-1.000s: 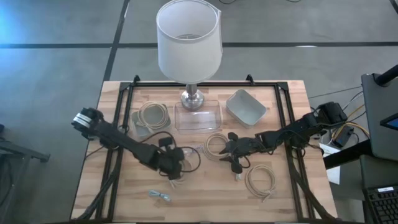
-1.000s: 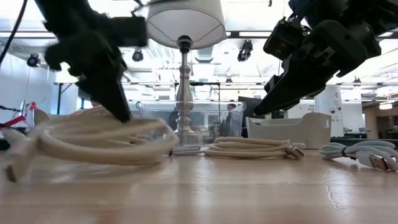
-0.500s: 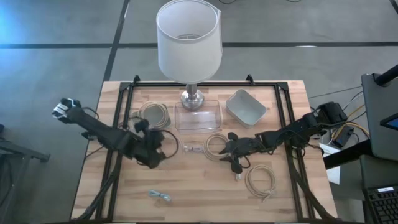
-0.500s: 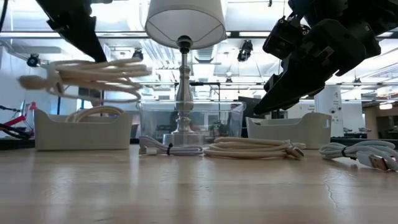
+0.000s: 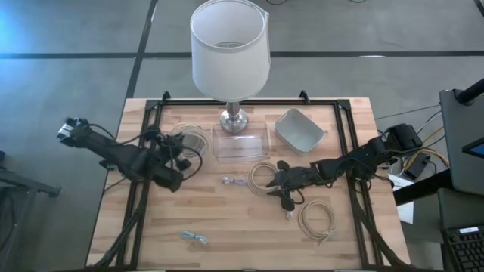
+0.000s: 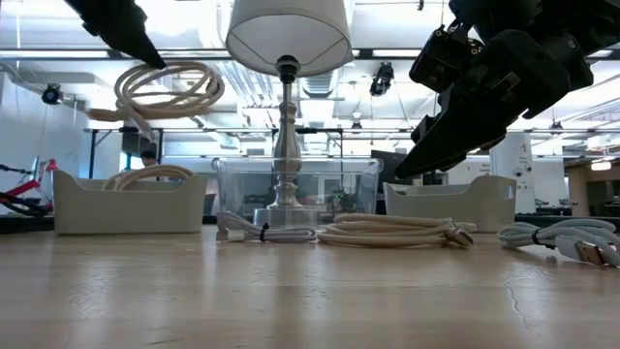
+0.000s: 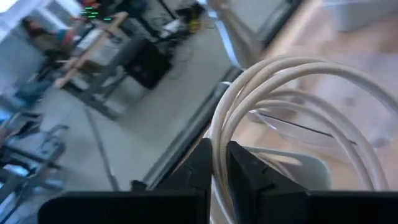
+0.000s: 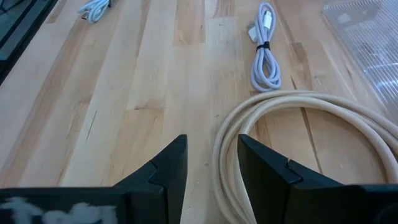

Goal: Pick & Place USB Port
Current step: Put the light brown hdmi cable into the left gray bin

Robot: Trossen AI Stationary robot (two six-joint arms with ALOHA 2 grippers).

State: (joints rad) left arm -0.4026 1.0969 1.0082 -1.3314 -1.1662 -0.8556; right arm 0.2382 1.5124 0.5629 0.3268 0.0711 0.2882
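The held coil is above the grey bin, where another cream coil lies, so the robot's left gripper should go on lowering it between the bin's sides before it lets go there.
My left gripper is shut on a cream coiled cable and holds it high above the left grey bin, in which another cream coil lies. In the left wrist view the held cable loops away from the fingers. My right gripper is open and hovers just over the table's middle, beside a flat cream coil that rests on the wood. A small bundled white cable lies beyond that coil. My left gripper pinches several strands of the cream coil at one side of the loop between its two fingers. It comes at the coil from above on a slant. The coil is lifted clear and hangs below the fingers as a loose ring.
A lamp stands at the far middle, with a clear container in front of it and a white bin to its right. Another cream coil and a small grey cable lie near the near edge.
My left gripper has risen from the table's near middle and swung toward the far left, over the left grey bin. The cream coil went with it, from lying at table level to hanging clear in the air.
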